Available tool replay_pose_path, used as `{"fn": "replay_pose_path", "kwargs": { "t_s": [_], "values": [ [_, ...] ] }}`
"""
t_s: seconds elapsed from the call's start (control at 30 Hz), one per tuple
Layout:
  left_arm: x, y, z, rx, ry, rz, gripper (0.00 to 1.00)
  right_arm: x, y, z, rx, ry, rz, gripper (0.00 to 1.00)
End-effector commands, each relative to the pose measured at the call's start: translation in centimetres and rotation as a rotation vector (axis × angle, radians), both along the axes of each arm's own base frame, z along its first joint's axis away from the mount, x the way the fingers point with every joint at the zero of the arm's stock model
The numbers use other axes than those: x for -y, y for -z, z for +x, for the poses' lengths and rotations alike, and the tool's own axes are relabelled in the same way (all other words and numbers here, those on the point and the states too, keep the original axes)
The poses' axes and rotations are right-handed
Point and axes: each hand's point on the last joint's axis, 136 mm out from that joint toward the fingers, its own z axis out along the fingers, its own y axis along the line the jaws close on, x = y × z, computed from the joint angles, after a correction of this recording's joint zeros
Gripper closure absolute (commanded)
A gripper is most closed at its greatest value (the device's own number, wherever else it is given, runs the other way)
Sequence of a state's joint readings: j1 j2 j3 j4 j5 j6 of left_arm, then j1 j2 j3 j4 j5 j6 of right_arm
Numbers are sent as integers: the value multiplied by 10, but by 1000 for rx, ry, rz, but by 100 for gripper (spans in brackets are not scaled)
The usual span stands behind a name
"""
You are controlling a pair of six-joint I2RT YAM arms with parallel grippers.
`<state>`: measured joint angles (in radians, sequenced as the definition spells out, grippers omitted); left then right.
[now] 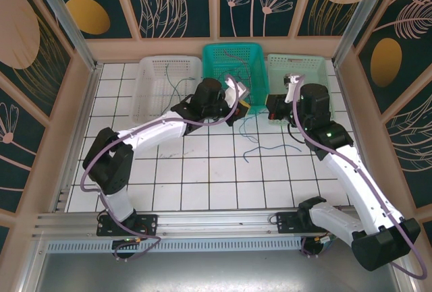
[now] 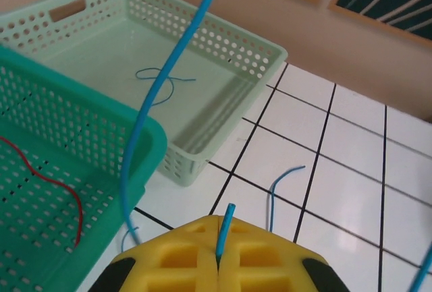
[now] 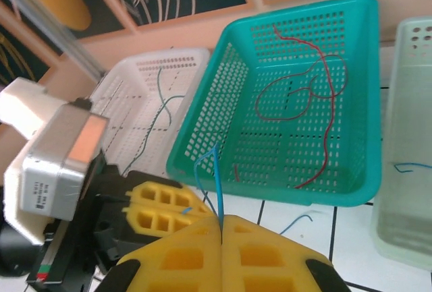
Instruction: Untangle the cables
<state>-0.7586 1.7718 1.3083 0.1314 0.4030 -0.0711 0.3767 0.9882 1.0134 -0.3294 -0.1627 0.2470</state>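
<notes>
The robot's left gripper is also holding the blue cable's short end (image 2: 227, 223), so it needs to go down and open before the right gripper takes the cable to the pale green basket (image 1: 302, 68).
My left gripper (image 2: 220, 230) is shut on the short end of a blue cable (image 2: 154, 100), which arcs up and over the teal basket's corner. My right gripper (image 3: 221, 223) is shut on a blue cable (image 3: 217, 184) that rises thin and loops toward the left gripper's yellow fingers (image 3: 158, 208). Both grippers hang close together in front of the teal basket (image 1: 236, 69). Red cables (image 3: 317, 96) lie in that basket. Green cables (image 3: 158, 113) lie in the white basket (image 1: 165, 86). Loose blue cables (image 1: 253, 149) curl on the tiles below the grippers.
A pale green basket (image 2: 223, 42) at the back right holds one blue cable (image 2: 162, 79). Another blue piece (image 2: 273, 197) lies on the tile in front of it. The three baskets stand side by side against the back wall. White tiles stretch toward the arm bases.
</notes>
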Motion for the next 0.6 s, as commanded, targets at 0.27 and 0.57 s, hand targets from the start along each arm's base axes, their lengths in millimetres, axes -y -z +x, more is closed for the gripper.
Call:
{"fn": "replay_pose_path", "kwargs": {
  "t_s": [0.27,0.57],
  "values": [
    [-6,-40,10,-268,-203,-417,100,18,-21,13,135,158,217,100],
    [-27,-41,10,-515,-285,-805,100,7,-32,-5,285,120,339,100]
  ]
}}
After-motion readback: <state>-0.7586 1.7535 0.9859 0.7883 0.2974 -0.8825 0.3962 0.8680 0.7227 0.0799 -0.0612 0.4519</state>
